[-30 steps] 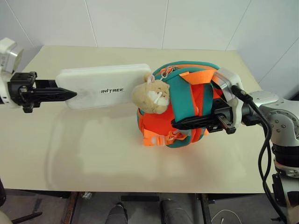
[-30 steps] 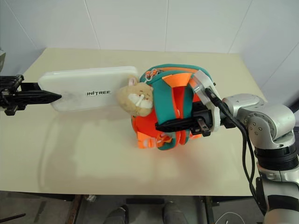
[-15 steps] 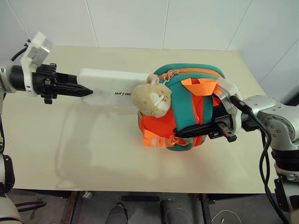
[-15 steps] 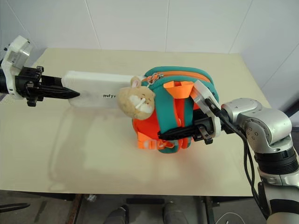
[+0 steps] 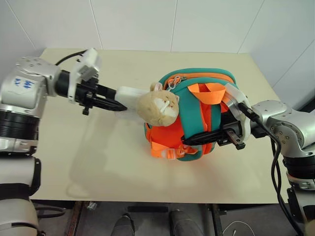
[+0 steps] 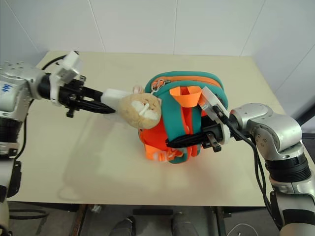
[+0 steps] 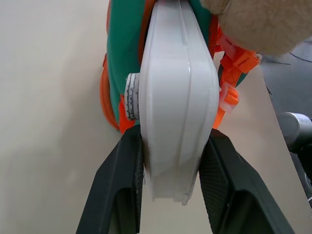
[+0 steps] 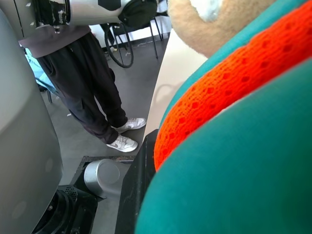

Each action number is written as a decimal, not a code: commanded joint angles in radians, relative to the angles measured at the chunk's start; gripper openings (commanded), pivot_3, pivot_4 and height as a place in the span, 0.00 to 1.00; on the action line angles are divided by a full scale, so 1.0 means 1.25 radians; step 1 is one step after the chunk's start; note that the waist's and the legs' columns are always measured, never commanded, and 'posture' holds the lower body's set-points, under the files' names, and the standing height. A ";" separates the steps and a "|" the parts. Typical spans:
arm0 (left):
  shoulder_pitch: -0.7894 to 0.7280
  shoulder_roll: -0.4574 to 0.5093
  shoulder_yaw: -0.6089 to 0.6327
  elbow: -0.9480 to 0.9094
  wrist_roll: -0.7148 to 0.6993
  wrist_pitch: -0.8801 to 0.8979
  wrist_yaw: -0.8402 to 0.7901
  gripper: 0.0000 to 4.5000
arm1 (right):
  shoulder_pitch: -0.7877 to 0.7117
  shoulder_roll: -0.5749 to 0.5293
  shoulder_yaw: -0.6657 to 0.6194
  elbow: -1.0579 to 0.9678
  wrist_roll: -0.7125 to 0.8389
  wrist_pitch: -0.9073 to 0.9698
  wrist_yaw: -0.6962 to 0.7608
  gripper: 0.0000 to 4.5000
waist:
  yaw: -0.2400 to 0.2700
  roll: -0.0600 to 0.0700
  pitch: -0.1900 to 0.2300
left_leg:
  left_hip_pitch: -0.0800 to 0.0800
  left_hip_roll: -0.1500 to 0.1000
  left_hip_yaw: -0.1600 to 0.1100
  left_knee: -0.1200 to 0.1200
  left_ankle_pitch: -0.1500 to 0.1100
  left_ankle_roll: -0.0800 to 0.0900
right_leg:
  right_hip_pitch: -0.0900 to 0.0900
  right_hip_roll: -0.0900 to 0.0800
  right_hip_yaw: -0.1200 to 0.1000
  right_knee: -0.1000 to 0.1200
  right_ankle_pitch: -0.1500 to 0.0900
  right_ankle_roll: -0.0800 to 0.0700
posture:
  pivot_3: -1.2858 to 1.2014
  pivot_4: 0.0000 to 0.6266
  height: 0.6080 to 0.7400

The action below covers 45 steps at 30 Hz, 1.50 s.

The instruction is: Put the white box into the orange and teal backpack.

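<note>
Next, I let go of the white box's outer end [image 5: 129,96] with my left gripper, close that gripper's fingers and push the end in, because it sticks out of the backpack's opening [image 7: 147,29].
The orange and teal backpack [image 5: 197,93] stands upright on the table's right half, with a beige plush toy [image 5: 158,107] hanging on its left side. The white box [image 5: 129,94] pokes into the backpack's opening behind the plush. Just a short end of it shows, and the rest is hidden inside. My left gripper [image 5: 117,104] is shut on that outer end; in the left wrist view both black fingers [image 7: 122,185] clamp the box [image 7: 178,107] edge-on. My right gripper [image 5: 189,141] reaches across the backpack's front and is shut on its teal and orange strap.
The cream table [image 5: 98,162] has bare surface in front of and to the left of the backpack. A white tiled wall rises behind it. In the right wrist view a person in dark trousers [image 8: 87,87] stands on the floor beside the table.
My left gripper has travelled right with the white box, sliding it from lying mostly exposed to mostly inside the backpack. The right gripper has kept its hold, nearly still.
</note>
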<state>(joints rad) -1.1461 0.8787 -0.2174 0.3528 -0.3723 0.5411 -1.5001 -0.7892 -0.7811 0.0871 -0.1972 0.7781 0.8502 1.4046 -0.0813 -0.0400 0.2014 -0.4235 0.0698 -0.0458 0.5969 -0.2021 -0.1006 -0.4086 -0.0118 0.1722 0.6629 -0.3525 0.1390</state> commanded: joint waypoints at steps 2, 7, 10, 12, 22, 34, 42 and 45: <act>-0.055 -0.071 -0.036 0.010 0.071 -0.052 0.011 0.28 | -0.023 0.014 0.002 -0.003 -0.002 -0.018 0.006 0.00 | 0.001 0.000 0.000 | 0.000 0.000 0.000 0.000 0.000 0.000 | 0.000 0.000 0.000 0.000 0.000 0.000 | 0.52 0.24 1.00; -0.082 -0.149 -0.066 0.089 0.165 -0.115 0.072 0.28 | -0.027 0.025 0.007 0.004 -0.011 -0.025 0.004 0.00 | 0.001 0.000 0.000 | 0.000 0.000 0.000 0.002 0.000 0.000 | 0.001 0.000 0.000 0.000 0.000 0.001 | 0.52 0.24 1.00; -0.098 -0.193 -0.073 0.149 0.201 -0.163 0.095 0.28 | -0.029 0.031 0.012 0.010 -0.016 -0.032 0.002 0.00 | 0.003 0.000 0.000 | 0.000 0.000 0.000 0.004 0.000 0.000 | 0.002 0.000 0.000 0.001 0.001 0.001 | 0.52 0.24 1.00; -0.102 -0.222 -0.074 0.180 0.218 -0.187 0.107 0.27 | -0.030 0.036 0.012 0.011 -0.019 -0.034 0.001 0.00 | 0.001 0.000 0.000 | 0.000 0.000 0.000 0.006 0.000 0.001 | 0.003 0.000 0.000 0.001 0.001 0.002 | 0.52 0.24 1.00; -0.104 -0.306 -0.047 0.220 0.241 -0.225 0.164 0.35 | -0.027 0.043 0.003 0.000 -0.019 -0.035 -0.014 0.00 | 0.002 0.000 0.000 | 0.001 -0.001 -0.002 0.012 -0.001 0.002 | 0.010 0.000 0.000 -0.001 0.004 0.006 | 0.52 0.24 1.00; -0.110 -0.329 -0.028 0.244 0.257 -0.250 0.195 1.00 | -0.030 0.050 0.011 0.006 -0.022 -0.044 -0.018 0.00 | 0.003 0.001 0.000 | 0.001 -0.001 -0.002 0.011 -0.001 0.002 | 0.010 0.000 0.000 -0.002 0.003 0.006 | 0.52 0.24 1.00; -0.080 -0.292 -0.001 0.153 0.229 -0.180 0.168 1.00 | -0.041 0.060 0.016 0.016 -0.033 -0.048 -0.016 0.00 | 0.005 0.001 0.000 | 0.001 -0.001 -0.002 0.011 -0.001 0.002 | 0.010 0.000 0.000 -0.002 0.003 0.006 | 0.52 0.24 1.00; -0.048 -0.249 0.020 0.075 0.237 -0.186 0.198 1.00 | -0.043 0.064 0.016 0.018 -0.037 -0.048 -0.018 0.00 | -0.002 0.002 0.001 | 0.001 -0.001 -0.002 0.010 -0.001 0.002 | 0.010 0.000 0.000 -0.002 0.003 0.006 | 0.52 0.24 1.00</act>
<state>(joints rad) -1.2114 0.5339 -0.2326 0.5233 -0.0723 0.3050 -1.2701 -0.8194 -0.7032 0.1131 -0.1571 0.7295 0.8058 1.3800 -0.0838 -0.0381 0.2025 -0.4223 0.0685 -0.0485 0.6094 -0.2036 -0.0981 -0.3960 -0.0114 0.1722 0.6601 -0.3484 0.1470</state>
